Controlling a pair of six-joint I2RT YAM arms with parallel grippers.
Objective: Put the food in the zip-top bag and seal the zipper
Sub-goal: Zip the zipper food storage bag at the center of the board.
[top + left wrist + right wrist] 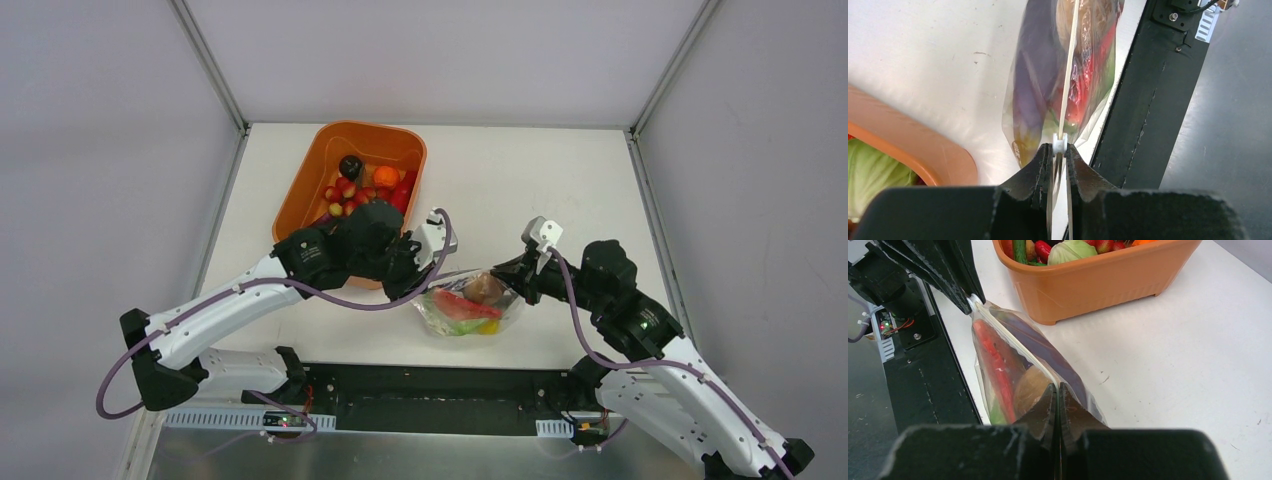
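The zipper strip [1067, 82] is shut in one line behind the white slider at the bag's end [1060, 144], so my left gripper should keep pulling and let go there.
The zip-top bag [468, 308] hangs stretched between both grippers just above the table's near edge. It holds food: a purple eggplant [1032, 75], a red melon slice [995, 365] and a brown piece [1029, 387]. My left gripper [1060, 150] is shut on the zipper [1068, 75] at its white slider [1060, 143], at the bag's left end. At the bag's right end, my right gripper [1057, 386] pinches the zipper strip [1013, 342] flat between shut fingers. In the top view the left gripper [428, 283] and right gripper [512, 277] face each other across the bag.
An orange tub [310, 170] with more toy food [365, 185], among it a green cabbage [1070, 249], stands behind the left arm. The black base rail [1143, 115] runs along the table's near edge, close under the bag.
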